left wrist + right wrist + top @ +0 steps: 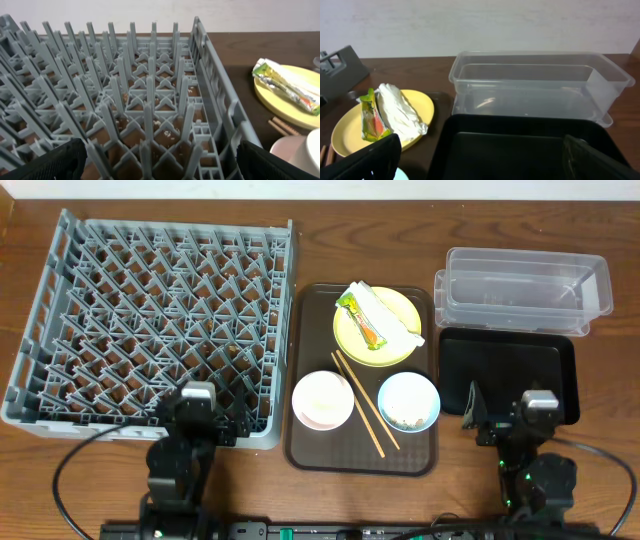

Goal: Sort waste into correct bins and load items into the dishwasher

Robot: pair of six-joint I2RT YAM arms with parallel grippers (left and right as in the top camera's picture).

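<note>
The green-and-orange wrapper is lying uncovered on the white napkin's edge (372,316), so my right gripper keeps going toward the yellow plate and closes across the wrapper (362,323).
The grey dish rack (180,225) fills the left and stands empty; the left wrist view (150,90) shows crumbs under its pegs. The yellow plate (392,345) holds the white napkin (388,313) and the green-and-orange wrapper (360,320). The whitish bowl (322,400), the chopsticks (362,405) and the light blue bowl (409,402) with crumbs lie nearer me. The clear tub (525,288) and the black tray (510,365) are at the right. My left gripper (205,410) (160,167) is open over the rack's near edge. My right gripper (505,412) (480,160) is open over the black tray's near edge. No cup shows.
The plate, bowls and chopsticks all sit on a brown serving tray (312,330) between the rack and the bins. The wooden table (600,470) has a dark bar along the front edge, with cables trailing from both arms.
</note>
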